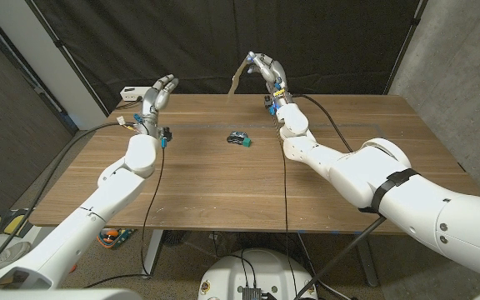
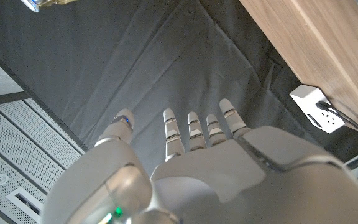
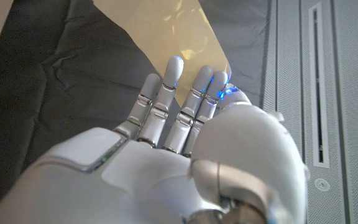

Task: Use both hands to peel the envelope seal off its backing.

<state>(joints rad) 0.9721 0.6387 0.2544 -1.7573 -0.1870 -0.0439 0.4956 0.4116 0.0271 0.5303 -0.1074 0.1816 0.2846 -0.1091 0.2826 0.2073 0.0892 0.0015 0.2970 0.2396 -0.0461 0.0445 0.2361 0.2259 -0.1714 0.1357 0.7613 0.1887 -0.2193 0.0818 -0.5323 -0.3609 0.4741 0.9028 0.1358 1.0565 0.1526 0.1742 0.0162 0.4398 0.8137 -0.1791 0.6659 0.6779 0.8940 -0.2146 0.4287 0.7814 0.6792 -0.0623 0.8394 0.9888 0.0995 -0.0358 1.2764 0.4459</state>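
Note:
The tan backing sheet (image 1: 239,75) is hanging thin and curved with its lower end (image 1: 232,89) loose. It will bend before the seal comes off when I pull.
My right hand (image 1: 266,67) is raised above the table's far edge and holds a tan backing sheet that hangs down from its fingertips. In the right wrist view the backing sheet lies against the fingers (image 3: 166,93) of that hand (image 3: 179,149). My left hand (image 1: 160,91) is lifted over the far left of the table, fingers apart and holding nothing; it is well apart from the backing sheet. In the left wrist view that hand (image 2: 197,168) is spread before the black curtain. The seal itself cannot be made out.
A small black and teal object (image 1: 238,139) lies on the wooden table (image 1: 223,183) near its middle. A white power strip (image 1: 129,93) sits at the far left edge, also seen as the power strip (image 2: 319,112). Black curtains hang behind the table.

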